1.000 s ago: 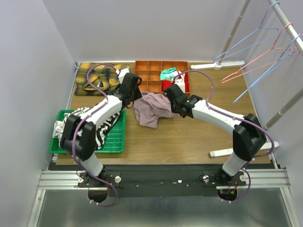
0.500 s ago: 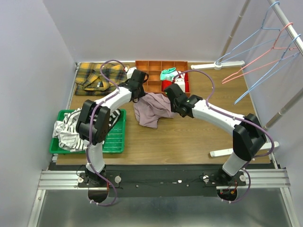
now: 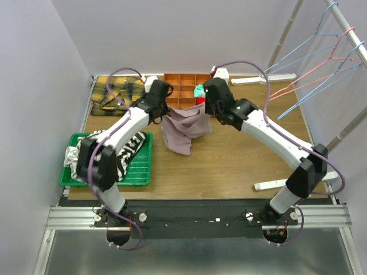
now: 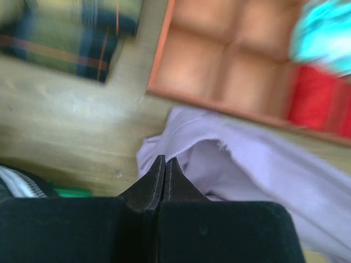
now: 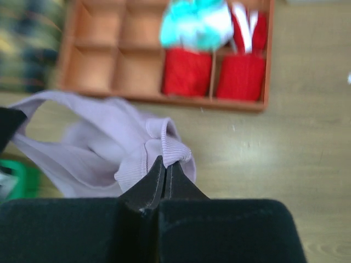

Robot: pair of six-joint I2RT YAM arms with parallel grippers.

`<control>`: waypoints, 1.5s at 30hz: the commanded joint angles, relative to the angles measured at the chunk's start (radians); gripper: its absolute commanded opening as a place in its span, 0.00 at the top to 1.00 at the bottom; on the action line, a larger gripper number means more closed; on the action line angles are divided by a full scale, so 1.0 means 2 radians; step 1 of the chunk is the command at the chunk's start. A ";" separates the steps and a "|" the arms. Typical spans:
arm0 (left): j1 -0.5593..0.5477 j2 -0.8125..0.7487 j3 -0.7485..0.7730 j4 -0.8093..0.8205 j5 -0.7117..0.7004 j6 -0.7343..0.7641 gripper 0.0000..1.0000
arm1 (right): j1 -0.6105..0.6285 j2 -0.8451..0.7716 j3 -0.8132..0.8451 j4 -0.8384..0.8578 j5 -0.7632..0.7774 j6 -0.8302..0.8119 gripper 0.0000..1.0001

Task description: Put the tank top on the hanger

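Observation:
Both my grippers are holding the tank top (image 3: pixel 186 127), and the hanger is hanging on the rack. I should put the tank top down and pick up the light-blue hanger (image 3: pixel 281 117) with my left gripper.
The mauve-pink tank top (image 3: pixel 183 129) hangs spread between my two grippers above the middle of the table, its lower part drooping to the wood. My left gripper (image 3: pixel 167 113) is shut on the top's left upper edge; in the left wrist view the jaws (image 4: pixel 164 160) pinch a ribbed hem of the fabric (image 4: pixel 263 164). At the top's right upper edge my right gripper (image 3: pixel 205 110) is shut as well, its jaws (image 5: pixel 165 162) nipping a ribbed strap fold (image 5: pixel 173 145). A light-blue wire hanger (image 3: pixel 309 95) hangs on the rack at the far right, apart from both grippers.
An orange compartment tray (image 3: pixel 179 87) with teal and red items stands just behind the top. Yellow plaid cloth (image 3: pixel 117 94) lies back left. A green tray (image 3: pixel 139 167) holds a striped garment (image 3: pixel 77 160). A pink hanger (image 3: pixel 298 86) and the rack's white feet (image 3: pixel 269 78) are at right.
My left gripper has shut on the top's left edge. My right arm has risen and moved toward the back, lifting the top so it hangs stretched between the grippers.

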 commanded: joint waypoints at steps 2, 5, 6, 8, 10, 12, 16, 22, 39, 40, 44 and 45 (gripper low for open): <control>-0.013 -0.147 0.093 -0.033 -0.018 0.046 1.00 | 0.000 -0.057 0.151 -0.026 0.018 -0.040 0.99; -0.043 -0.184 0.152 -0.056 -0.026 0.069 1.00 | 0.000 -0.072 0.203 -0.027 0.021 -0.054 0.99; -0.051 -0.198 0.165 -0.061 -0.028 0.074 1.00 | 0.000 -0.076 0.214 -0.025 0.023 -0.057 0.99; -0.069 -0.209 0.207 -0.068 -0.030 0.082 1.00 | 0.001 -0.087 0.240 -0.022 0.027 -0.063 0.99; -0.079 -0.216 0.256 -0.085 -0.036 0.087 1.00 | 0.000 -0.092 0.284 -0.020 0.027 -0.066 0.99; -0.092 -0.214 0.287 -0.101 -0.039 0.093 1.00 | 0.000 -0.094 0.324 -0.020 0.011 -0.069 0.99; -0.104 -0.218 0.323 -0.103 -0.047 0.097 1.00 | 0.001 -0.085 0.365 -0.026 -0.013 -0.071 0.99; -0.107 -0.230 0.245 -0.095 -0.048 0.082 1.00 | 0.000 -0.105 0.303 -0.033 -0.016 -0.056 0.99; -0.109 -0.311 -0.132 0.138 0.049 0.069 0.46 | 0.000 -0.282 -0.257 0.045 -0.085 0.059 0.30; -0.107 -0.303 -0.090 0.138 0.055 0.081 0.45 | 0.000 -0.282 -0.264 0.051 -0.092 0.064 0.29; -0.102 -0.244 0.027 0.145 0.129 0.157 0.43 | 0.001 -0.288 -0.345 0.098 -0.136 0.092 0.28; -0.101 -0.212 0.052 0.148 0.148 0.175 0.42 | 0.001 -0.290 -0.357 0.108 -0.141 0.096 0.28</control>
